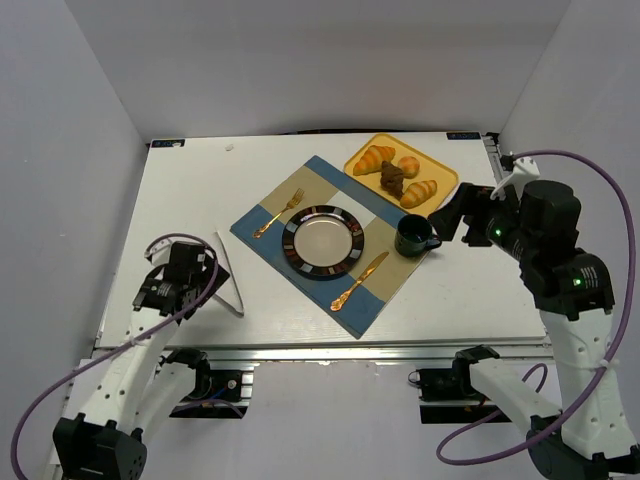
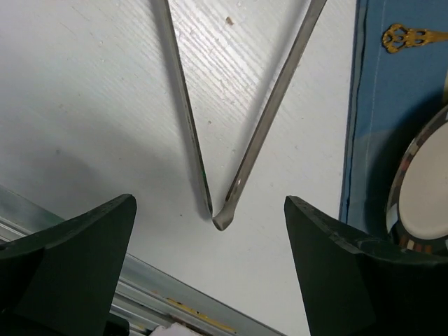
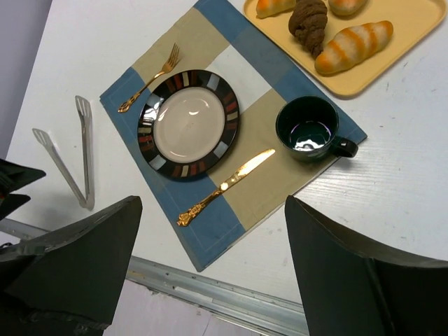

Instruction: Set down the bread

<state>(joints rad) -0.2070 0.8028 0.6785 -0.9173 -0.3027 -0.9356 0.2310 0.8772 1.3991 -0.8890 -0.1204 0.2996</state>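
Note:
I should keep lowering my left gripper, with the tongs' hinge end (image 1: 238,312) centered between its open fingers, until they straddle both metal arms (image 1: 229,268), then close them.
Several breads lie on a yellow tray (image 1: 441,172) at the back right: a striped croissant (image 1: 373,158), a striped roll (image 1: 420,192) (image 3: 353,47), a small roll (image 1: 408,165) and a dark chocolate pastry (image 1: 392,178) (image 3: 309,22). A striped-rim plate (image 1: 300,226) (image 3: 227,105) sits bare on a blue and tan placemat (image 1: 365,308). Metal tongs (image 1: 232,275) (image 2: 269,119) lie on the table left of the mat. My left gripper (image 1: 168,283) (image 2: 210,201) hovers open over the tongs' hinge end. My right gripper (image 1: 455,215) (image 3: 213,203) hangs open and empty, high beside the tray.
A dark green mug (image 1: 412,236) (image 3: 308,129) stands on the mat's right corner. A gold fork (image 1: 278,213) lies left of the plate, a gold knife (image 1: 360,280) right of it. The table's metal front edge (image 2: 175,294) runs just in front of the left fingers.

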